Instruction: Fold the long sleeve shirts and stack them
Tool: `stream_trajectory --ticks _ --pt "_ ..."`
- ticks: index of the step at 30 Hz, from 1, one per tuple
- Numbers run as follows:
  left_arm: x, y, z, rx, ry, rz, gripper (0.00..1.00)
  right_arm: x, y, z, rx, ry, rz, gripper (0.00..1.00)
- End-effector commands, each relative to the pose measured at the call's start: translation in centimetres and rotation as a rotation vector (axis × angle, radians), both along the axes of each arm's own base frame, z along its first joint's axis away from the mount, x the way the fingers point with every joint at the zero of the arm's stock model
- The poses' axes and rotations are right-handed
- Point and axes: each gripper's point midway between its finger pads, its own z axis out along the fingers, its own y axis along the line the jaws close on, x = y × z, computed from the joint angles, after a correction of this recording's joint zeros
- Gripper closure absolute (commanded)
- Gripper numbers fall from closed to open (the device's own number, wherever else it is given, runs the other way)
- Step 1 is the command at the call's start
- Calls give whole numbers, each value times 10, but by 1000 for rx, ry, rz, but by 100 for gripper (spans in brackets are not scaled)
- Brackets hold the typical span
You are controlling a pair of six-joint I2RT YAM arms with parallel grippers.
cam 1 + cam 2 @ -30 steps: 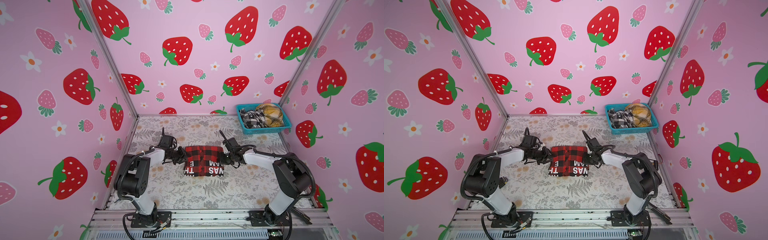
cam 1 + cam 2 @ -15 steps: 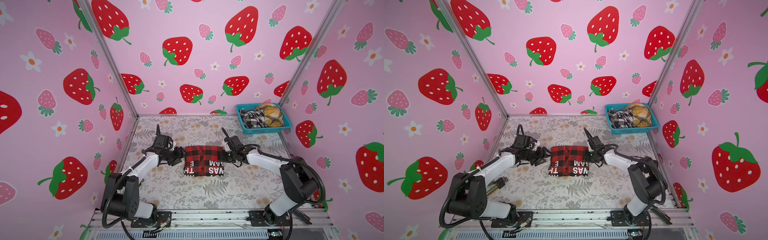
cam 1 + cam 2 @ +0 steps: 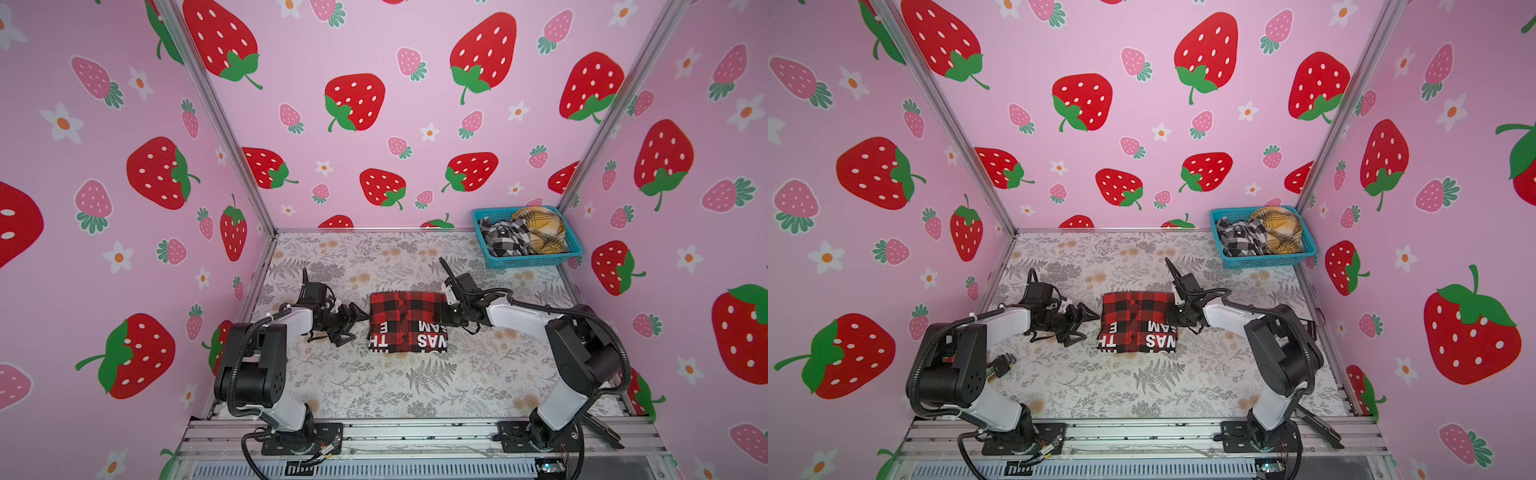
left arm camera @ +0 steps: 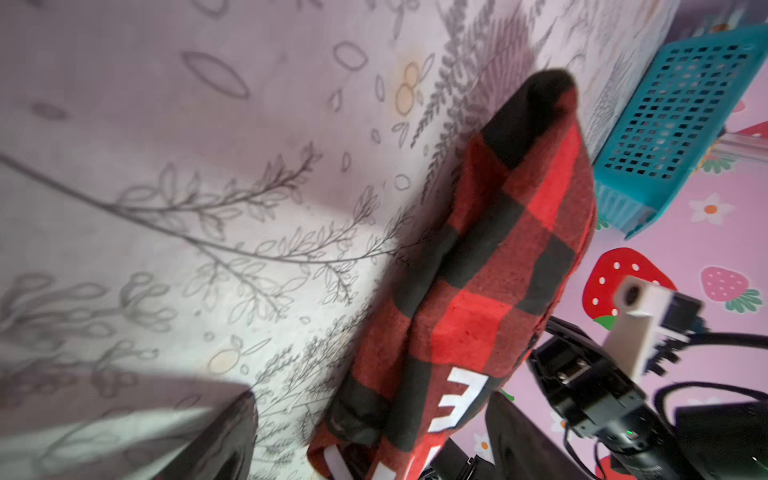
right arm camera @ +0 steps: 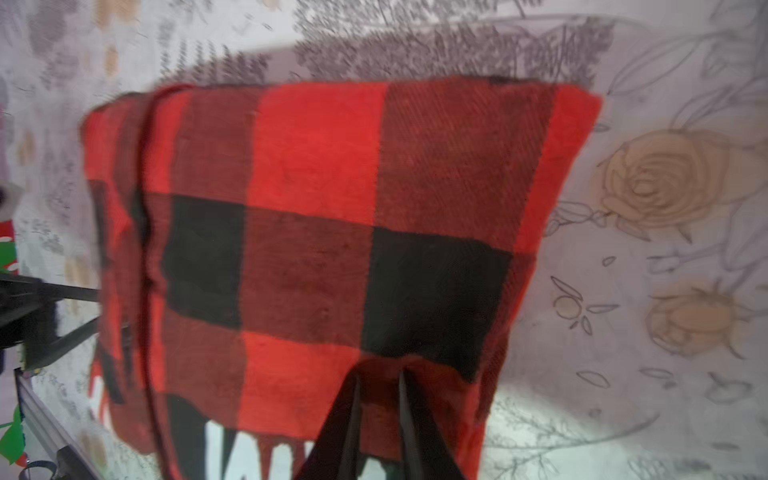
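Observation:
Folded panels with cut-off white letters [image 3: 428,334] are facing up. I therefore expect the shirt [image 3: 408,318] to show more white letters on its other side once I turn it over.
A red-and-black long sleeve shirt [image 3: 407,326] [image 3: 1138,324] lies folded into a rectangle mid-table, its white letters toward the front. My left gripper [image 3: 356,326] [image 3: 1088,330] stands open just off the shirt's left edge, holding nothing. In the left wrist view that edge [image 4: 478,291] lies between the spread fingers [image 4: 232,436]. My right gripper [image 3: 446,316] [image 3: 1173,318] is at the right edge, shut on a small fold of the cloth [image 5: 378,374]. The black-and-white shirt [image 3: 500,239] and the yellow shirt [image 3: 540,232] lie crumpled in the basket.
The teal mesh basket [image 3: 528,259] [image 3: 1262,262] [image 4: 673,112] stands in the back right corner against the wall. Pink strawberry walls close the table on three sides. A metal rail [image 3: 415,432] with both arm bases runs along the front edge.
My left gripper has opened and drawn back to the left off the shirt's edge. The right gripper has stayed pinched on the right edge. The shirt has not shifted.

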Motion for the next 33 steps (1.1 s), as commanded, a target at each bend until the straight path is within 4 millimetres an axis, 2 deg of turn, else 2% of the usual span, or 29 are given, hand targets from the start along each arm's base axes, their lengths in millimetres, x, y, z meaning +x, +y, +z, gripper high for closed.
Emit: stream_trajectory --ticks 1,4,10,16,24,28,33 --pt "-2 -5 -18 11 36 8 13 5 -6 -14 -28 35 -23 82" --pt "-4 -11 -29 16 69 5 13 4 -14 -26 -35 66 -52 83" --pt "-6 -21 -51 -1 111 30 14 4 -18 -29 -22 79 -59 83" --pt "0 -42 -58 -52 120 17 14 3 -17 -34 -27 93 -56 83" --pt "21 -75 -47 -195 46 21 17 2 -18 -36 -32 98 -57 83" --pt "30 -96 -32 -260 -21 -13 25 2 -18 -38 -36 103 -56 83" --pt "36 -102 -18 -303 -74 -12 40 2 -18 -38 -33 101 -58 83"
